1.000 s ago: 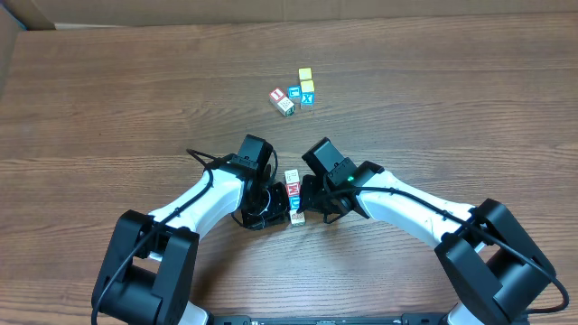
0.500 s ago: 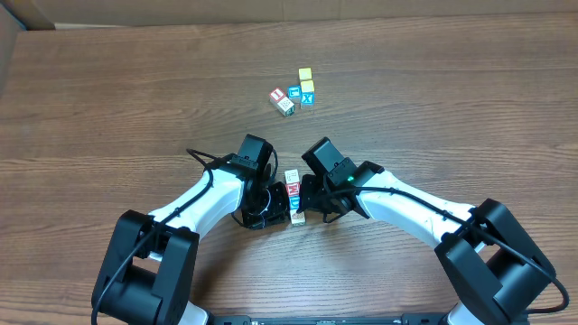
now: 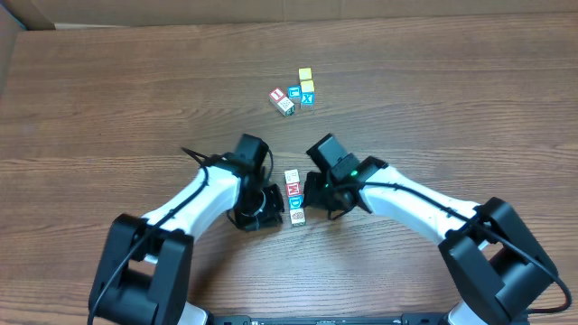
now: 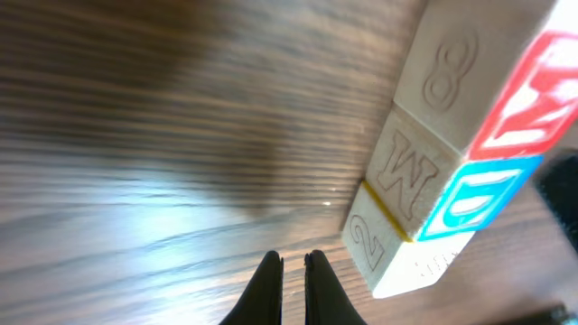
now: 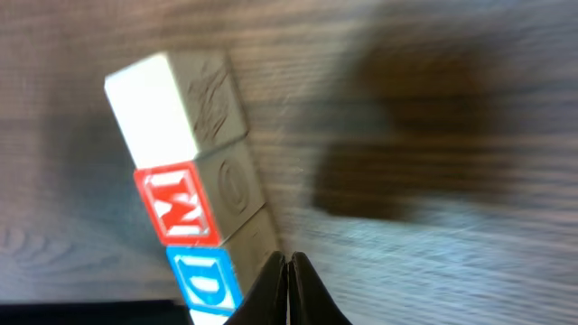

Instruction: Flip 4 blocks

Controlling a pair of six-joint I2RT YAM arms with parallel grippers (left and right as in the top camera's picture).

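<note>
The red M block and blue D block [image 3: 294, 196] are flush in line. My left gripper keeps moving up and away from the row until it is clear of the row [image 3: 296, 208] and opens.
The blocks lie in a tight row on the table: a cream one [image 3: 292, 175], the red M block [image 3: 293, 189], the blue D block [image 3: 296, 203] and a tan one [image 3: 298, 218]. My left gripper [image 3: 275, 204] is shut and empty just left of the row. In the left wrist view its tips [image 4: 293, 264] sit a short way from the near cream block [image 4: 406, 257], below the D block [image 4: 470, 199] and M block [image 4: 542, 90]. My right gripper [image 3: 310, 197] is shut on the row's right side. Its tips [image 5: 286, 264] lie against the side of the D block [image 5: 203, 280], below the M block [image 5: 178, 206].
A second cluster sits farther back on the wooden table [image 3: 452, 99]: two yellow cubes [image 3: 306, 81], a blue X cube [image 3: 307, 97], another blue cube [image 3: 294, 93] and red-and-white cubes [image 3: 282, 100]. A cardboard edge [image 3: 9, 45] shows at the far left.
My left gripper has drawn back leftward from the row of blocks. The right arm has shifted slightly back and right. The row itself has stayed in place.
</note>
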